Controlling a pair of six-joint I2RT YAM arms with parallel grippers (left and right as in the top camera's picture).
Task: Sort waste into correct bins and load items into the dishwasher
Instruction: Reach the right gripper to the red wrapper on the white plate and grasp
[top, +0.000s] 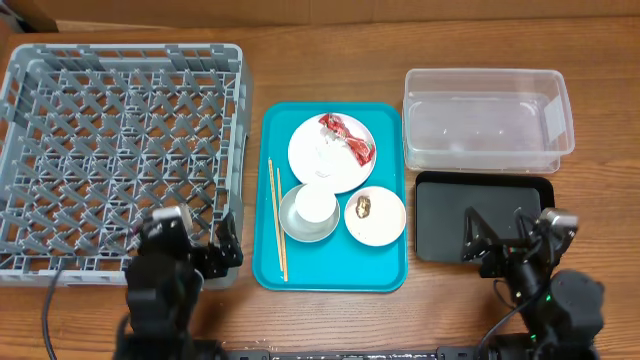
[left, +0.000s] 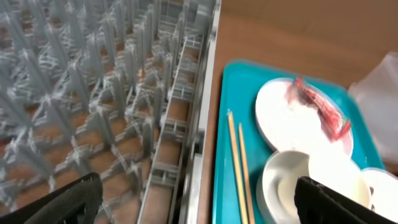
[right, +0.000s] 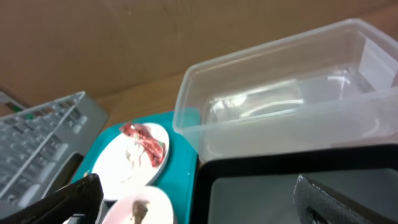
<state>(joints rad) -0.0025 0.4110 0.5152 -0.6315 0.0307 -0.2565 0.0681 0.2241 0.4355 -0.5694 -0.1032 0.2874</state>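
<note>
The white plate is covered by a red wrapper and white tissue (top: 346, 140), so next my left gripper waits over the gray rack while my right gripper clears them into the clear tub (top: 486, 120).
On the teal tray (top: 390, 270) a white plate (top: 318, 165) holds a red wrapper (top: 347, 137) and a white tissue (top: 325, 152). A white cup (top: 314, 203) sits in the grey bowl (top: 290, 225). The pinkish bowl (top: 385, 222) holds food scraps (top: 362, 206). Chopsticks (top: 277, 218) lie at the tray's left. The grey dish rack (top: 120, 150) is left of it; the clear tub (top: 487, 120) and black tray (top: 440, 225) are right. My left gripper (top: 192, 240) is open over the rack's front right corner (left: 180, 162). My right gripper (top: 500, 235) is open over the black tray (right: 249, 186).
The wooden table runs round everything, with a bare strip (top: 250, 110) between the rack and the teal tray. A cardboard wall (right: 124, 43) stands behind the clear tub (right: 286, 93). The teal tray's raised rim (left: 221, 124) lies close to the rack wall.
</note>
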